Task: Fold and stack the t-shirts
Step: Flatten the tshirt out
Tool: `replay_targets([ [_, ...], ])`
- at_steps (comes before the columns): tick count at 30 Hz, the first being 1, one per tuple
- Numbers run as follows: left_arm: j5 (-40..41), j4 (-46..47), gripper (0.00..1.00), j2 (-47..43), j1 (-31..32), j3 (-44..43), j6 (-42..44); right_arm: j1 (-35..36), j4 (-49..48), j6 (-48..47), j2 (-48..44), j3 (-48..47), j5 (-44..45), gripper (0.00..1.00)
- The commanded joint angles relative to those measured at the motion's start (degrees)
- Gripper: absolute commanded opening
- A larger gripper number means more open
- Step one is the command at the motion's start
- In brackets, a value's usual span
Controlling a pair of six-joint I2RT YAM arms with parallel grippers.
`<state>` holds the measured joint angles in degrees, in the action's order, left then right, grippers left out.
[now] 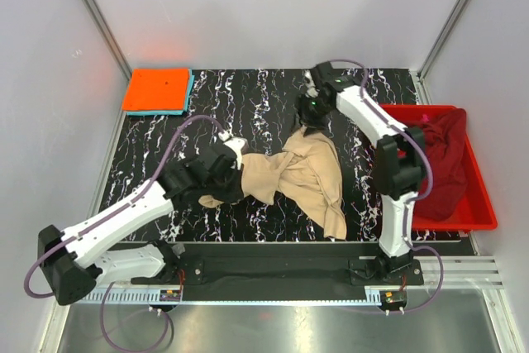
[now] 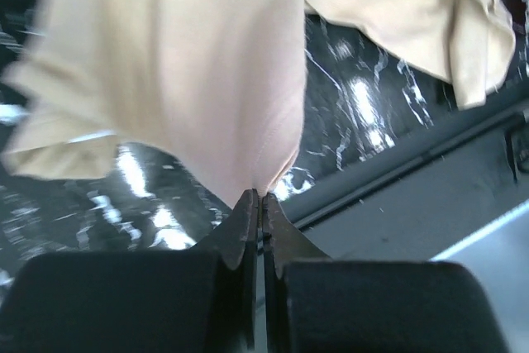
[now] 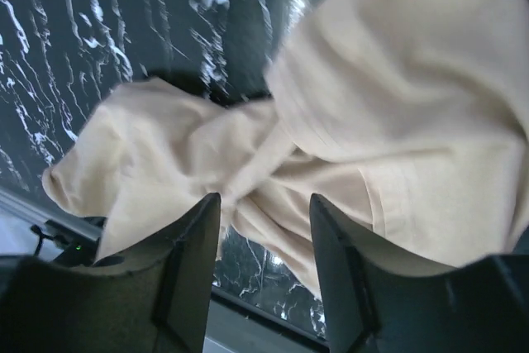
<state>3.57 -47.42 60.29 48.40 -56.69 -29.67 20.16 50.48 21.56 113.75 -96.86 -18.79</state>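
My gripper will make the tan t-shirt open out into a wide sheet when it lifts and spreads it, because loose folds overlap in the middle.
A large tan t-shirt lies crumpled in the middle of the black marbled table. My left gripper is at its left edge, shut on a fold of the tan cloth, which is pinched right at the tips. At the shirt's far end hovers my right gripper, open, with the tan shirt showing beyond its spread fingers. An orange t-shirt lies folded on a light blue one at the far left corner. A maroon t-shirt is heaped in the red bin.
The red plastic bin stands at the table's right edge, beside the right arm. A black rail runs along the near edge between the arm bases. White walls close in the left, far and right sides.
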Motion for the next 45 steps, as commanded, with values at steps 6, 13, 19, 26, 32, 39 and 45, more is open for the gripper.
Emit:
replay_targets([
  [6, -13.0, 10.6, 0.0, 6.4, -0.1, 1.4, 0.5, 7.3, 10.9, -6.1, 18.4, -22.8, 10.0, 0.54],
  [13, -13.9, 12.3, 0.0, 4.7, -0.2, 4.4, -0.1, 12.2, 10.7, -5.1, 22.2, -26.0, 18.0, 0.41],
  [19, -14.0, 12.7, 0.0, 4.0, -0.2, 5.6, 0.0, 13.4, 10.9, -5.3, 25.4, -27.0, 23.3, 0.41],
  [26, -14.3, 12.3, 0.0, 3.0, -0.5, 6.7, -0.2, 14.1, 7.0, -7.1, 26.2, -28.6, 28.5, 0.38],
  [32, -14.8, 12.6, 0.0, 2.4, -0.8, 7.8, -0.8, 14.5, 9.2, -8.8, 28.0, -32.9, 28.1, 0.39],
  [39, -15.1, 13.7, 0.0, 2.5, -0.9, 8.2, -1.3, 15.5, 8.5, -10.1, 26.5, -32.2, 28.5, 0.41],
  [45, -14.7, 13.1, 0.0, 2.5, -1.0, 8.0, -1.2, 15.5, 8.8, -9.7, 27.9, -30.2, 29.0, 0.39],
])
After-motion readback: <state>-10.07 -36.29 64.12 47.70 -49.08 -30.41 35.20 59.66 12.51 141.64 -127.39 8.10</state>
